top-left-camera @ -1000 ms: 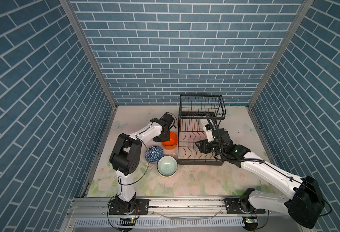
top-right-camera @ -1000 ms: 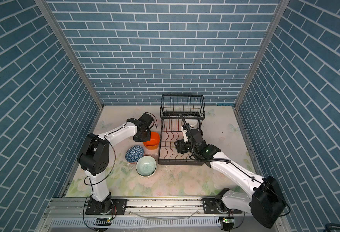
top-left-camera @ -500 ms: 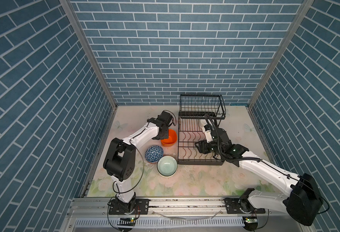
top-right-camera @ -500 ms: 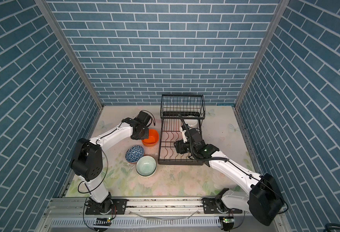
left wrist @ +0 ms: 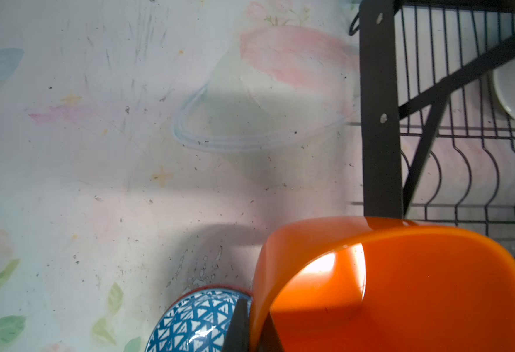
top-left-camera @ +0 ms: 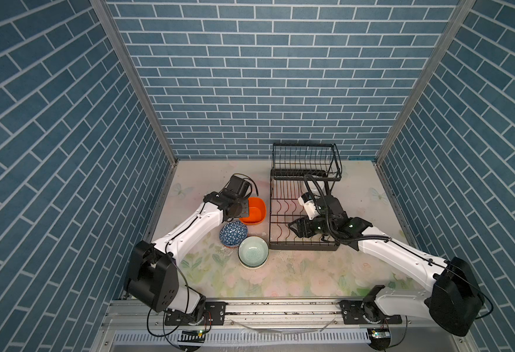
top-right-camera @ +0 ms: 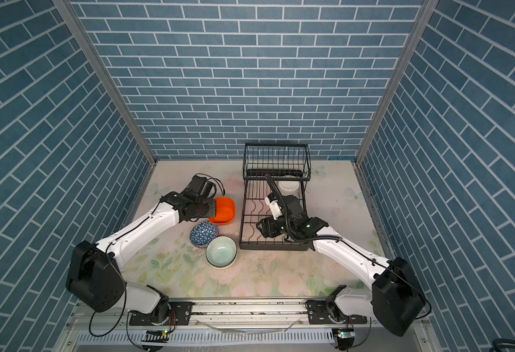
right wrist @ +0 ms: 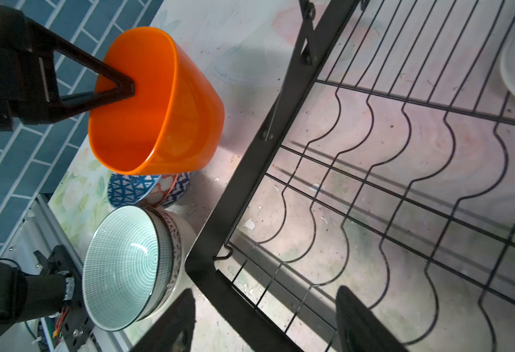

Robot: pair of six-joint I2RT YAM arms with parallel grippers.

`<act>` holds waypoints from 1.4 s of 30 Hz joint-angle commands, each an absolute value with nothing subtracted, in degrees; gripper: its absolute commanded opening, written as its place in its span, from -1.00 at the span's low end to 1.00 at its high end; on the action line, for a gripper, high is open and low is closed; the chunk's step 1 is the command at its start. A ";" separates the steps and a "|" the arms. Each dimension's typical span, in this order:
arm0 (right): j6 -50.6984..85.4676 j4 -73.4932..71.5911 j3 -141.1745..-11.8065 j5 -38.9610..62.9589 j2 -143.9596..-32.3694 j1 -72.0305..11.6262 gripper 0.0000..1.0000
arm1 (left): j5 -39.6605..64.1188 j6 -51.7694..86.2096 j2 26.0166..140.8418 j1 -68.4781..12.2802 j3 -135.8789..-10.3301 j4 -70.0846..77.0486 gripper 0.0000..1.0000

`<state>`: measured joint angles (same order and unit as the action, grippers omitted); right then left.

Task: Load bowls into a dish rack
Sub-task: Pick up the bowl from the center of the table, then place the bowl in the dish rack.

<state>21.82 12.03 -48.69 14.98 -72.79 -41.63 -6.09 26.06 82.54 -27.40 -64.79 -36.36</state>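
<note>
The orange bowl's far rim [top-left-camera: 265, 210] is free, so I keep moving my left gripper on toward my right gripper's open fingers [top-left-camera: 294, 227] until they close on that rim.
My left gripper [left wrist: 255, 307] is shut on the rim of the orange bowl [left wrist: 402, 289], one finger inside and one outside. It holds the bowl [top-left-camera: 254, 210] tilted just left of the black wire dish rack [top-left-camera: 303, 243]. My right gripper [right wrist: 266, 292] stands open and empty over the rack's front left corner [right wrist: 250, 161]. A white bowl [top-left-camera: 315, 186] sits at the back of the lower tray. A blue-and-white bowl [top-left-camera: 233, 233] and a mint green bowl [top-left-camera: 253, 251] stand on the table below the orange one.
The blue-and-white bowl [right wrist: 128, 189] stands on its own. The mint one [right wrist: 122, 259] sits nested in a white bowl with a reddish band [right wrist: 180, 240]. The rack's raised basket [top-left-camera: 306, 161] stands empty at the back. Blue brick walls close in three sides.
The left arm's elbow has swung down towards the front while its gripper stayed on the orange bowl. The right arm has hardly moved.
</note>
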 commanded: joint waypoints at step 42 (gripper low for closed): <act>34.80 4.19 -53.97 38.92 -71.28 -34.28 0.95 | 26.55 37.48 77.19 -31.59 -50.54 3.22 -1.00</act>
<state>32.80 6.33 -51.29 37.12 -70.57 -34.52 24.80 36.64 76.86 -31.14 -50.98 -1.63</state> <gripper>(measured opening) 0.980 0.078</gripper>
